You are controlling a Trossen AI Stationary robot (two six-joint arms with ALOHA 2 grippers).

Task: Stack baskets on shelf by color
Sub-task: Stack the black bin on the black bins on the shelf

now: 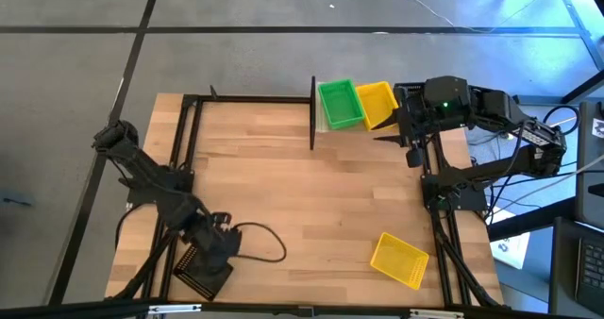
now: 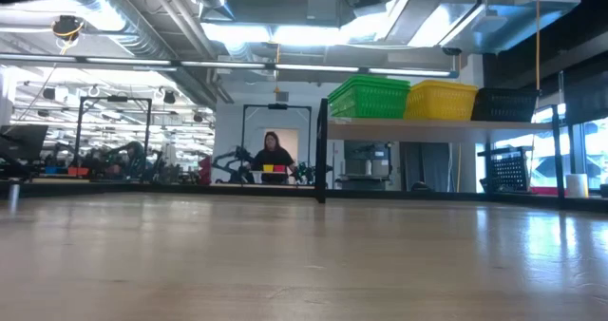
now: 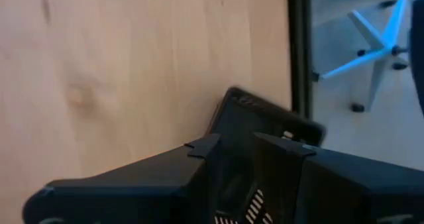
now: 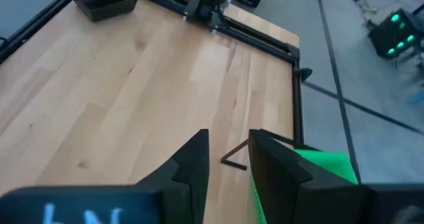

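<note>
The black basket at the table's near corner (image 1: 200, 277) lies beyond my right gripper's reach, so my left gripper needs to bring it over beside the shelf for a handover.
On the shelf (image 2: 408, 123) at the table's far right, green baskets (image 2: 369, 96), yellow baskets (image 2: 441, 100) and a black basket (image 2: 503, 103) stand side by side. In the high view the green basket (image 1: 340, 104) and the yellow basket (image 1: 377, 103) show; my right arm covers the black one. My right gripper (image 1: 412, 154) hovers just in front of the shelf, slightly open and empty (image 4: 230, 144). Another yellow basket (image 1: 398, 260) lies on the table's near right. My left gripper (image 1: 213, 246) is above a black basket (image 1: 200, 268) at the near left corner. My left gripper (image 3: 232, 151) has nothing (image 3: 265, 114) between its two fingers yet and comes at the black basket from above. Mesh shows through the narrow gap between the fingers (image 3: 199, 151). The basket's bottom rests on the table.
A black frame of thin rails (image 1: 179, 149) runs along the table's left, far and right sides. A black post (image 1: 312, 111) marks the shelf's left end. A cable (image 1: 269, 239) loops on the wood beside my left gripper. A person sits in the room far behind.
</note>
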